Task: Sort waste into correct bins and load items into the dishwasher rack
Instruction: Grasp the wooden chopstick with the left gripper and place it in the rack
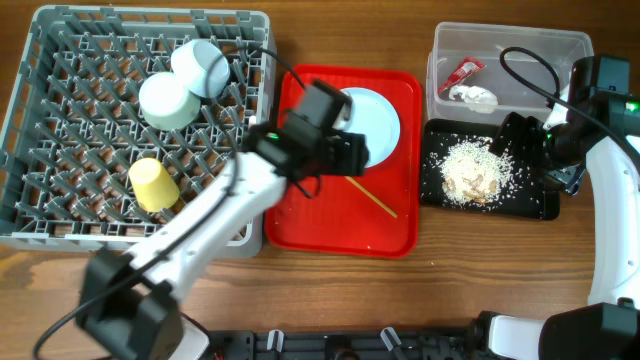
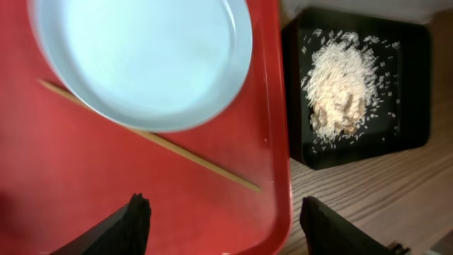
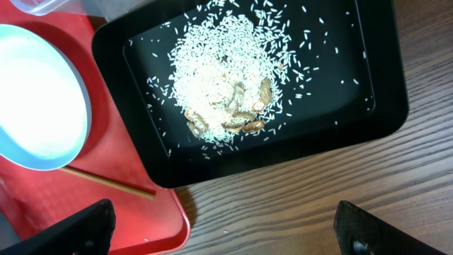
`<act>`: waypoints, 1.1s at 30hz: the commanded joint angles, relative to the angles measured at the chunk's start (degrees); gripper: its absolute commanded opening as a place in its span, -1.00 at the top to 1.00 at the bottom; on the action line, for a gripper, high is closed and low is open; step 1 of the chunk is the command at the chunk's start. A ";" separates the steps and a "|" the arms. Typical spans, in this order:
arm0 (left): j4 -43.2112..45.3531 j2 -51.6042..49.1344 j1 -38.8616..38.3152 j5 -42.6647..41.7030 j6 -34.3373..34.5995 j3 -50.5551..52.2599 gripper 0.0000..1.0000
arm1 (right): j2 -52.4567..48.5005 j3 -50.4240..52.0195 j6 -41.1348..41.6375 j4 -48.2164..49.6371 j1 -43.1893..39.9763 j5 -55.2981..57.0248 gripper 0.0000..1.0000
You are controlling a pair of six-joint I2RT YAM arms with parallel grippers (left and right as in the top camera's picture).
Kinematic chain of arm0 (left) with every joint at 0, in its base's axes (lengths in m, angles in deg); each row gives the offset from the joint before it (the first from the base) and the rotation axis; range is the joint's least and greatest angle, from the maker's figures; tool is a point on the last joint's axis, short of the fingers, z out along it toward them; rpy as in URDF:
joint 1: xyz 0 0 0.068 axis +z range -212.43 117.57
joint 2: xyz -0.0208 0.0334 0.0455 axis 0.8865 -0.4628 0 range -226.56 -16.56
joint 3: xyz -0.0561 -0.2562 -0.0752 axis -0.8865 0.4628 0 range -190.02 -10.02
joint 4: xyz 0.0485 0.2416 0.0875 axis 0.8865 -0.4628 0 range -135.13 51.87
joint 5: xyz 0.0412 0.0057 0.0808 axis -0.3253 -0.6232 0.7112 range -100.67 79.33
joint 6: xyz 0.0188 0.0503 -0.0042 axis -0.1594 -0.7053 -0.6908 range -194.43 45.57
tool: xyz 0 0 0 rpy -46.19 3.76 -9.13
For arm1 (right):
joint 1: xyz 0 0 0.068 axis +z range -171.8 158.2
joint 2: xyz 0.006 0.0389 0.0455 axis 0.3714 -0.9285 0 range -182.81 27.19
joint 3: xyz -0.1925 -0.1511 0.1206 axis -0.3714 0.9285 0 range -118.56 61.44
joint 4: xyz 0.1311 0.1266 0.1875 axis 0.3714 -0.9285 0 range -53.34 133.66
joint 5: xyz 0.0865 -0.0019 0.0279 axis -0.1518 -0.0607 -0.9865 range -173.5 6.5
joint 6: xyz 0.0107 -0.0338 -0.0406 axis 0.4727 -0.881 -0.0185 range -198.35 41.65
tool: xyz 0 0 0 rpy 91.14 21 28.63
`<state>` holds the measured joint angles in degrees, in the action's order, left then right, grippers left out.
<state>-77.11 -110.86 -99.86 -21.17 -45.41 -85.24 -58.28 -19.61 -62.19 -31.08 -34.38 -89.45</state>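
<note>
The wooden chopstick's exposed length is clear of the pale-blue plate. My left gripper should keep going down until its open fingers close around the chopstick.
The pale-blue plate lies on the red serving tray, with one wooden chopstick beside it; both show in the left wrist view, plate and chopstick. My left gripper is open and empty above the tray, near the plate. My right gripper is open and empty above the black tray holding rice crumbs. The clear tub holds the red wrapper and white tissue. The fork is out of view.
The grey rack at left holds the light-blue bowl, the pale-green bowl and the yellow cup. Bare wooden table lies in front of the trays.
</note>
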 commanded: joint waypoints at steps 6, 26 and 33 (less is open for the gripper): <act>3.08 -16.96 -8.24 17.20 22.69 -0.55 -0.33 | 1.05 -1.05 -1.18 0.13 -0.15 -0.52 -0.99; -4.15 -22.86 -8.41 18.91 22.69 -0.55 0.74 | 1.05 -1.05 -1.18 0.13 -0.15 -0.52 -1.00; -4.39 -22.86 -8.41 18.91 22.67 -0.55 0.84 | 1.05 -1.05 -1.18 0.13 -0.15 -0.52 -0.99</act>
<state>-80.57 -131.80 -108.08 -1.67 -22.88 -86.07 -58.28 -19.61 -62.19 -31.08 -34.38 -89.45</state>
